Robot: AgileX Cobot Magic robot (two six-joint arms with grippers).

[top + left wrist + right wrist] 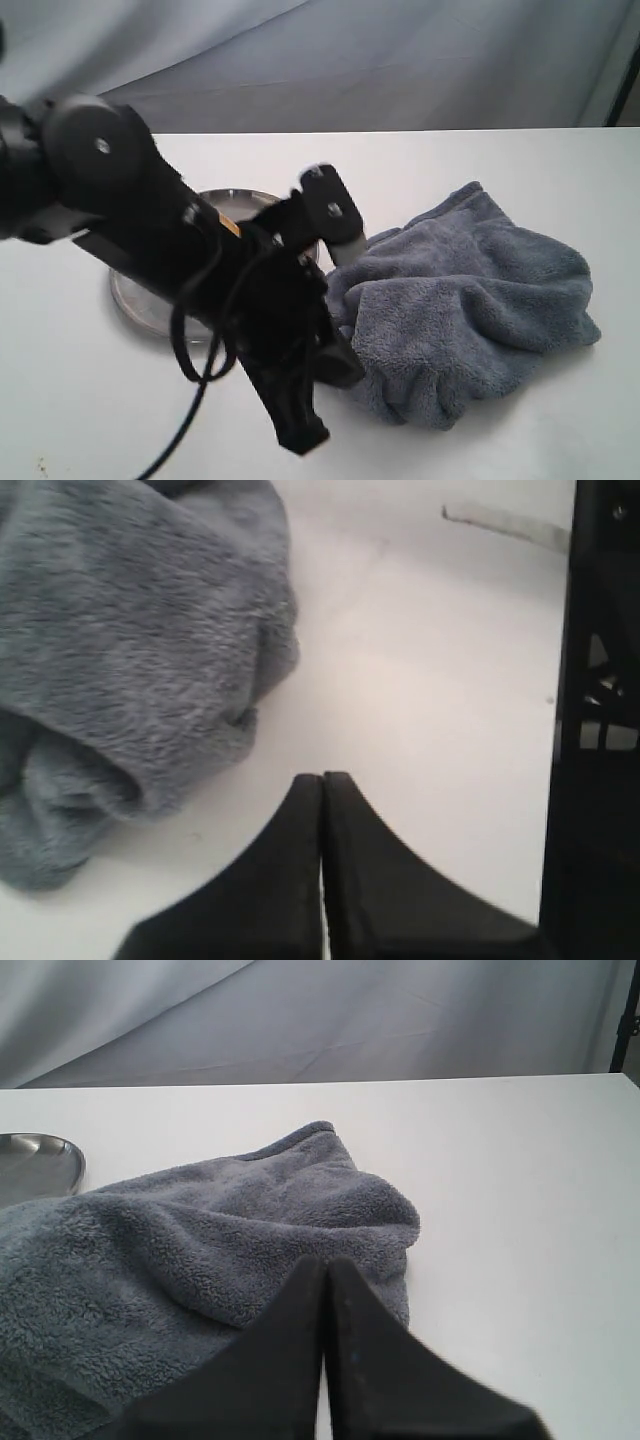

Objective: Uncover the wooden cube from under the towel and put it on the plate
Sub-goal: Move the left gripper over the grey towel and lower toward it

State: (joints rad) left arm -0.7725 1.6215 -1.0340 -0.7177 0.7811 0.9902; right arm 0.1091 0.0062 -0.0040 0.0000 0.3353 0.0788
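Observation:
The towel's near edge is beside my left gripper, which is closed over the white table [305, 742], so the gripper should swing back, open and pinch the towel's near fold [396, 398].
The towel [470, 300] lies bunched in a blue-grey heap right of the table's middle. The wooden cube is hidden under the towel. The steel plate [140, 305] sits left of the towel, mostly covered by my left arm. My left gripper [300, 435] hangs near the front edge, just left of the towel's near corner, shut and empty. In the left wrist view its tips [322, 777] meet over bare table beside the towel [130, 650]. My right gripper [325, 1260] is shut and empty, held back from the towel [200, 1260], with the plate [35, 1160] beyond.
The white table [520, 170] runs back to a grey cloth backdrop [400, 60]. A black cable [190, 380] loops under my left arm. A dark upright frame [600, 730] fills one side of the left wrist view.

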